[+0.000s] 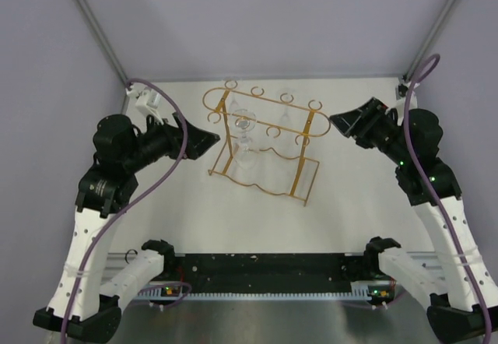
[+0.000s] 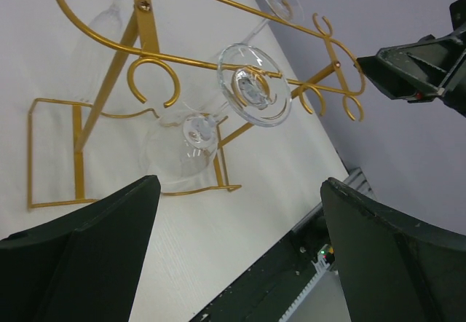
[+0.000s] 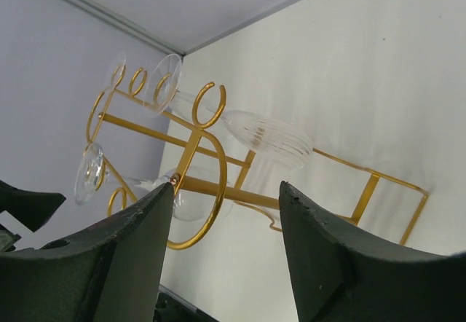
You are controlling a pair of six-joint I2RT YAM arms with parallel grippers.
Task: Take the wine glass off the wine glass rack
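Next, my left gripper pinches the front wine glass (image 1: 245,156) by its round foot (image 1: 243,120) and pulls it out, because the glass hangs at the end of the rack far from my right gripper.
The gold wire wine glass rack (image 1: 268,130) stands mid-table. Clear wine glasses hang upside down from its rails. One wine glass (image 1: 244,131) hangs near the rack's left post. In the left wrist view its round foot (image 2: 255,94) rests on the rails (image 2: 156,60) and its bowl (image 2: 186,147) hangs below. A second glass foot (image 1: 286,97) shows on the far rail. In the right wrist view a ribbed-bowl glass (image 3: 269,138) hangs from the rack (image 3: 196,147). My left gripper (image 1: 212,139) (image 2: 239,183) is open and empty just left of the rack. My right gripper (image 1: 336,120) (image 3: 227,186) is open and empty just right of it.
The white table (image 1: 350,196) is bounded by grey walls at the back and sides. A black rail (image 1: 264,270) runs along the near edge between the arm bases. A white fitting (image 1: 146,99) sits on the left arm's wrist.
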